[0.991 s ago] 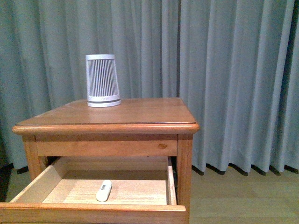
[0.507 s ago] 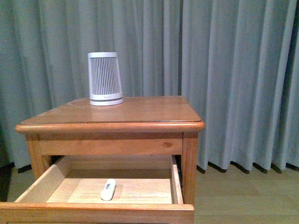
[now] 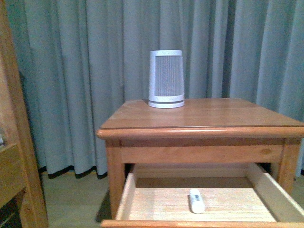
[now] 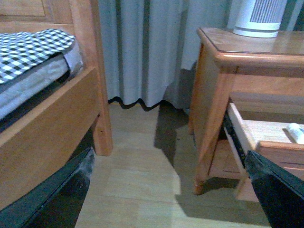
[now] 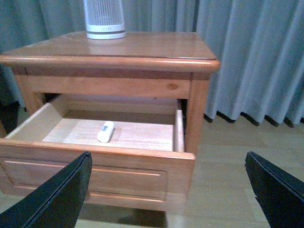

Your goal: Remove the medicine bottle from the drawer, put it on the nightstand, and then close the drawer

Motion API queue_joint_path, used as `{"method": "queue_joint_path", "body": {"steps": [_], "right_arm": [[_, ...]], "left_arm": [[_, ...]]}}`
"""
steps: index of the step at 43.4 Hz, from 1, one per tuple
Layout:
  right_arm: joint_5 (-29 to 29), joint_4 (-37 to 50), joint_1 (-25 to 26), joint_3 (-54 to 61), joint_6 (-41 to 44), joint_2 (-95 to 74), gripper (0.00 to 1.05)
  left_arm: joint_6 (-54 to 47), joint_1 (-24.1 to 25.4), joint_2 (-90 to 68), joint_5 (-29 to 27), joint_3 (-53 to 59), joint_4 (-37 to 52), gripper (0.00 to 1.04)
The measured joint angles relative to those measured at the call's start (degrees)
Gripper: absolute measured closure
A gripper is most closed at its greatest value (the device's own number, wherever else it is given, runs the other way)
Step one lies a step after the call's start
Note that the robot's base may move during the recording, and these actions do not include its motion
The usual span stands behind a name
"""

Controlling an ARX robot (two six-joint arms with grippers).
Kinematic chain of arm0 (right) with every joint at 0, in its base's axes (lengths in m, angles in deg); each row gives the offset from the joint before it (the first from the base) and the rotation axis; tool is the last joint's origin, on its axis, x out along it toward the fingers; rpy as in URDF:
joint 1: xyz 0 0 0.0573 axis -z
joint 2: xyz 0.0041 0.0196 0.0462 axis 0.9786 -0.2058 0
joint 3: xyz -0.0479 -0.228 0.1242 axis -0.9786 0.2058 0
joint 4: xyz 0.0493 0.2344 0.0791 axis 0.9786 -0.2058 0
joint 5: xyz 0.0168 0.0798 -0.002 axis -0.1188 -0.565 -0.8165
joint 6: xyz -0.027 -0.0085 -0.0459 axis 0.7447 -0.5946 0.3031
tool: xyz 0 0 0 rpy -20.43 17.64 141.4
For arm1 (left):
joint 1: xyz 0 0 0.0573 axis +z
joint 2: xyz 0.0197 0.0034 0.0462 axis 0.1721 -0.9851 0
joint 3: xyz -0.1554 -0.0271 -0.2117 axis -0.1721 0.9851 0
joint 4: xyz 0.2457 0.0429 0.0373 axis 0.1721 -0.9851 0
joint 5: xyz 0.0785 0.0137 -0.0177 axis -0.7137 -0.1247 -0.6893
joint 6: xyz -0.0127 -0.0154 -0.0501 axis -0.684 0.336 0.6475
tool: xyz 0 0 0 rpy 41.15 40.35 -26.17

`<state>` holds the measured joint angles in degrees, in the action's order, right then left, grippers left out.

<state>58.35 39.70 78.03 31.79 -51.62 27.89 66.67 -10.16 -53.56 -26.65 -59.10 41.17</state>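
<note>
Once it is laid on its side on the nightstand top (image 3: 213,113), the medicine bottle (image 3: 196,201) now in the drawer should stay in place when the robot pushes the drawer in, as that top looks flat and level.
The small white medicine bottle (image 3: 196,201) lies on its side on the pale floor of the open upper drawer (image 3: 266,187) of the reddish-brown nightstand (image 3: 209,116). It also shows in the right wrist view (image 5: 106,131) and at the edge of the left wrist view (image 4: 295,133). My right gripper (image 5: 166,190) is open and empty, in front of the drawer front (image 5: 95,166), well short of the bottle. My left gripper (image 4: 175,190) is open and empty, low over the floor beside the nightstand's side. Neither arm shows in the front view.
A tall white-and-grey ribbed appliance (image 3: 166,79) stands at the back of the nightstand top. A wooden bed frame (image 4: 52,123) with a checked mattress cover (image 4: 28,45) stands to the left. Grey curtains (image 3: 71,71) hang behind. Pale wood floor (image 4: 137,175) lies between bed and nightstand.
The front view has swung left: the nightstand and drawer now sit further right in the frame and the bed post has come into view. The bottle lies where it was in the drawer.
</note>
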Motion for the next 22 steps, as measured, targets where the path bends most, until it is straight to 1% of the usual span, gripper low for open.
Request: {"method": "queue_joint_path", "body": {"steps": [13,14,15,16,18,20,22], "right_arm": [[-0.3,0.0,0.1,0.0,0.0,-0.1,0.07],[1.1,0.5,-0.3,0.0,0.4,-0.2,0.07],[7.5,2.9,-2.3,0.0,1.4,-1.2,0.07],[11.0,4.3,-3.4,0.0,1.5,-2.1,0.07],[22.7,9.7,-6.8,-0.1,2.2,-7.1,0.07],[28.7,13.9,-7.5,-0.7,2.7,-13.0,0.07],[30.5,17.3,-7.5,-2.4,2.6,-19.4,0.07]], "left_arm": [[0.0,0.0,0.0,-0.2,0.0,0.0,0.07],[0.0,0.0,0.1,-0.2,0.0,0.0,0.07],[0.0,0.0,0.1,-0.3,0.0,0.0,0.07],[0.0,0.0,0.1,-0.2,0.0,0.0,0.07],[0.0,0.0,0.1,-0.2,0.0,0.0,0.07],[0.0,0.0,0.1,-0.2,0.0,0.0,0.07],[0.0,0.0,0.1,-0.2,0.0,0.0,0.07]]}}
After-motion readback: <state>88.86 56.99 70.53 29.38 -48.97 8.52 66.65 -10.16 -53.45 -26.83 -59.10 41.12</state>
